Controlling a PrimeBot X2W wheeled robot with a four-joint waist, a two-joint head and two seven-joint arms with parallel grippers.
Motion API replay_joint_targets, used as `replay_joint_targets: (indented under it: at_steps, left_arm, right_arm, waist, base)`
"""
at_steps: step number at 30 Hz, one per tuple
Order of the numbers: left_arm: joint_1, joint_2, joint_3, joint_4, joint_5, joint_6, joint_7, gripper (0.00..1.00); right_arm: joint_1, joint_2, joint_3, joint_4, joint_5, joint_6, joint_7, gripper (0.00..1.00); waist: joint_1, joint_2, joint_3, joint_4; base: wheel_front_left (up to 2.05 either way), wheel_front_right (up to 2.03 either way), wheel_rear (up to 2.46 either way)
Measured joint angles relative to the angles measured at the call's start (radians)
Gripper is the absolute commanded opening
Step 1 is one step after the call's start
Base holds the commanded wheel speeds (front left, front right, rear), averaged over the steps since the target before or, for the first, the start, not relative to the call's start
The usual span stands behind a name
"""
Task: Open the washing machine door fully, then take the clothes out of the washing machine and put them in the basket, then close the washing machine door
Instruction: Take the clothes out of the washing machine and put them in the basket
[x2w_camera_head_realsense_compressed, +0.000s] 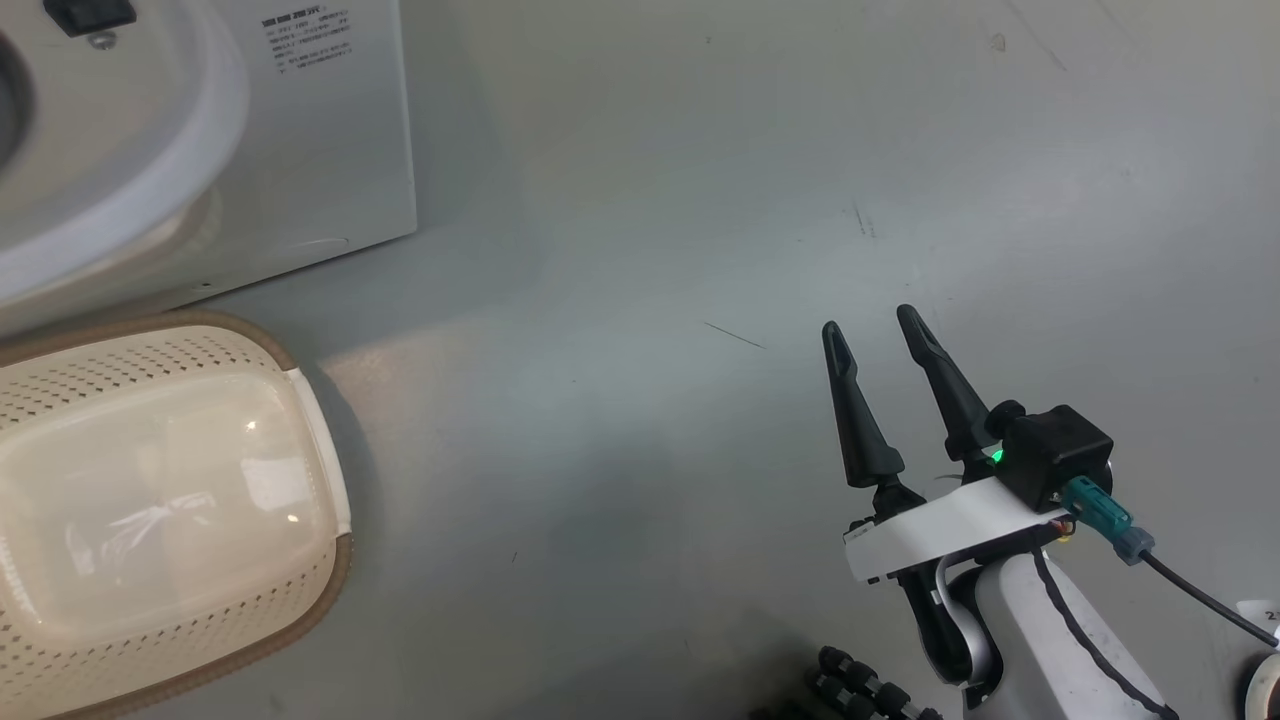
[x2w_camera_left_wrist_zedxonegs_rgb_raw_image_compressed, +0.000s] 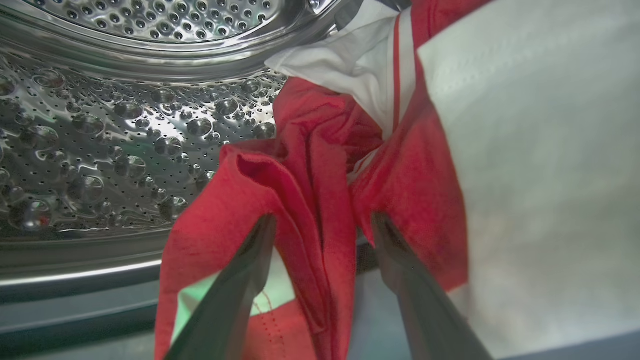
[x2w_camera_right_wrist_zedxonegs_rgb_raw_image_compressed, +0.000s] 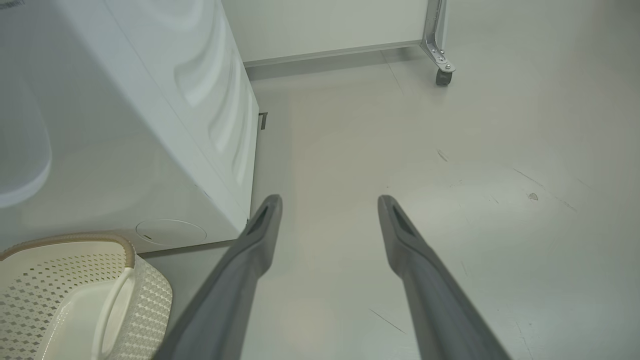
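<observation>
The fold of red cloth (x2w_camera_left_wrist_zedxonegs_rgb_raw_image_compressed: 324, 231) will come out by itself when the robot pulls, because a gap (x2w_camera_left_wrist_zedxonegs_rgb_raw_image_compressed: 359, 237) separates it from the red and white piece of cloth.
My left gripper (x2w_camera_left_wrist_zedxonegs_rgb_raw_image_compressed: 324, 219) reaches into the washing machine's perforated steel drum (x2w_camera_left_wrist_zedxonegs_rgb_raw_image_compressed: 100, 140). It is open, and its two dark fingers straddle a raised fold of the red and white clothes (x2w_camera_left_wrist_zedxonegs_rgb_raw_image_compressed: 310, 165). The white washing machine (x2w_camera_head_realsense_compressed: 300, 150) stands at the head view's upper left, and its side panel (x2w_camera_right_wrist_zedxonegs_rgb_raw_image_compressed: 150, 125) fills the left of the right wrist view. In front of it on the floor sits the cream basket (x2w_camera_head_realsense_compressed: 330, 590), with nothing inside; its rim (x2w_camera_right_wrist_zedxonegs_rgb_raw_image_compressed: 75, 239) also appears at lower left. My right gripper (x2w_camera_head_realsense_compressed: 868, 322) hangs open over bare floor, fingers (x2w_camera_right_wrist_zedxonegs_rgb_raw_image_compressed: 330, 200) apart. The edge of the washing machine's door opening is in view at the head view's upper left.
Grey floor stretches to the right of the washing machine and basket. A metal frame leg on a caster (x2w_camera_right_wrist_zedxonegs_rgb_raw_image_compressed: 442, 77) stands by the far wall. A black ribbed cable (x2w_camera_head_realsense_compressed: 860, 690) lies near my base at the bottom.
</observation>
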Motion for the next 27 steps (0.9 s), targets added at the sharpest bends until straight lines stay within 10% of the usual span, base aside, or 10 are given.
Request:
replay_joint_targets:
  at_steps: [20,22,25,27]
  left_arm:
    - [-0.051,0.005,-0.020,0.095,0.023,0.000,0.001,0.90]
    - [-0.054,-0.003,-0.016,0.105,0.014,0.002,0.001,0.66]
    - [-0.060,-0.014,-0.013,0.123,0.003,0.005,0.001,0.00]
    - [-0.061,-0.017,-0.012,0.131,0.003,0.005,0.001,0.00]
  right_arm:
    - [-0.001,0.008,-0.013,-0.009,-0.019,0.023,0.000,1.00]
    - [-0.001,0.008,-0.013,-0.009,-0.022,0.030,0.000,1.00]
    - [-0.002,0.008,-0.014,-0.010,-0.027,0.030,0.000,1.00]
    - [-0.002,0.009,-0.017,-0.010,-0.028,0.030,0.000,1.00]
  waist:
    - [0.0000,0.0000,0.004,0.009]
    - [0.0000,0.0000,0.003,0.009]
    - [0.0000,0.0000,0.001,0.008]
    - [0.0000,0.0000,0.000,0.008]
  base:
    - [0.00,0.00,0.00]
    - [0.00,0.00,0.00]
    - [0.00,0.00,0.00]
    - [0.00,0.00,0.00]
